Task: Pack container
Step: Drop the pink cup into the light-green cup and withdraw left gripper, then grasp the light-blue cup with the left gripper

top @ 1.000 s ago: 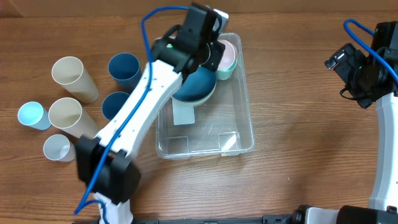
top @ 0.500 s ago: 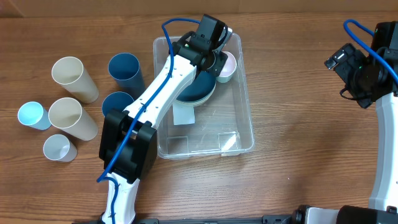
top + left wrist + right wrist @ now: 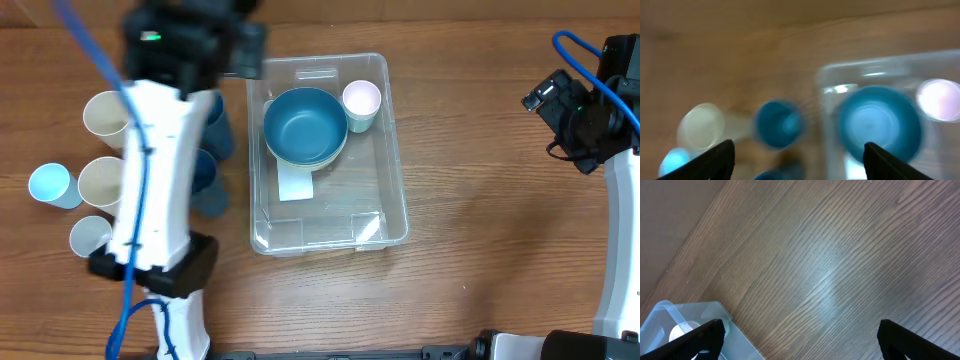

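Observation:
The light blue cup's rim (image 3: 47, 183) is clear of the beige cups, so my left gripper keeps going toward that rim (image 3: 33, 185) until its fingers are on both sides of it.
The clear container (image 3: 392, 205) lies mid-table, with a white label (image 3: 295, 186) on its bottom. Inside it, at the far end, a dark blue bowl (image 3: 305, 127) sits beside a pale pinkish cup (image 3: 361, 100). My left arm (image 3: 158, 160) is blurred over the cups to the left of the container. In the blurred left wrist view my left gripper (image 3: 799, 160) is open and holds nothing, above a dark blue cup (image 3: 779, 124), with the container (image 3: 831, 82) and bowl (image 3: 877, 122) to its right. My right gripper (image 3: 800, 340) is open over bare wood at the far right, apart from the container (image 3: 670, 317).
Loose cups stand to the left of the container: two beige ones (image 3: 108, 115) (image 3: 100, 180), a light blue one (image 3: 48, 184), a white one (image 3: 90, 238), and dark blue ones (image 3: 215, 125) partly hidden by my left arm. The right arm (image 3: 585, 110) stands at the right edge.
My left gripper has opened and left the pale cup in the container beside the bowl. The left arm has swung out of the container to the left. The right arm has not moved.

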### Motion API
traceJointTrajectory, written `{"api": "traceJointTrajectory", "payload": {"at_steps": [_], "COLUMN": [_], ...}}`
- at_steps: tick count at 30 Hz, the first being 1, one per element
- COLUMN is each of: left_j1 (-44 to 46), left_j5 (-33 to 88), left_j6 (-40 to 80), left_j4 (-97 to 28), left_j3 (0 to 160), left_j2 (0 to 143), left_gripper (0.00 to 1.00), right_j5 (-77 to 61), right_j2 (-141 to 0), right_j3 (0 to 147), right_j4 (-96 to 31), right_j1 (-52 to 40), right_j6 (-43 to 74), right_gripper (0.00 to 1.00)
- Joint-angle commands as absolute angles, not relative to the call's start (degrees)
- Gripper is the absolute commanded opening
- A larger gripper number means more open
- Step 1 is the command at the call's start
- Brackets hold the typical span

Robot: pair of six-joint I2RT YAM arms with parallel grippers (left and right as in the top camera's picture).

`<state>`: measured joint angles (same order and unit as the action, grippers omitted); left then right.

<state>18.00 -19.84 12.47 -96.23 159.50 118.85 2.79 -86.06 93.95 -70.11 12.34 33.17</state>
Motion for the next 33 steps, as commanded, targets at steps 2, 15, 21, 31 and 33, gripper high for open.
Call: {"api": "traceJointTrajectory", "payload": {"at_steps": [2,15,21,31,33], "left_j1": [0.56,-41.43,-42.13,-43.48,-43.48], "left_j5": [-11.92,7.2,1.54,-1.89,-2.2], "left_j6": [15.46,16.47,15.46,15.44,15.4], "left_j4": [-96.82,-81.91,-69.1,-64.42,-63.44], "left_j3": [150.78,111.42,101.06,100.86,100.86], "left_j2": [110.74,109.4,112.57,122.48,124.03], "left_gripper": [0.77,0.83,0.84,0.56,0.37], "right_j5": [2.92,2.92,2.92,2.92,2.92], "right_j2": [-85.65,-85.65,-85.65,-85.65,-85.65], "right_j3": [94.19,94.19,94.19,94.19,94.19], "right_j4": [-69.97,-69.97,-69.97,-69.97,-69.97], "right_j1": [12.34,12.34,12.34,12.34,12.34], "right_j6": [33.23,33.23,33.23,33.23,33.23], "right_gripper": [1.0,1.0,1.0,1.0,1.0]}}
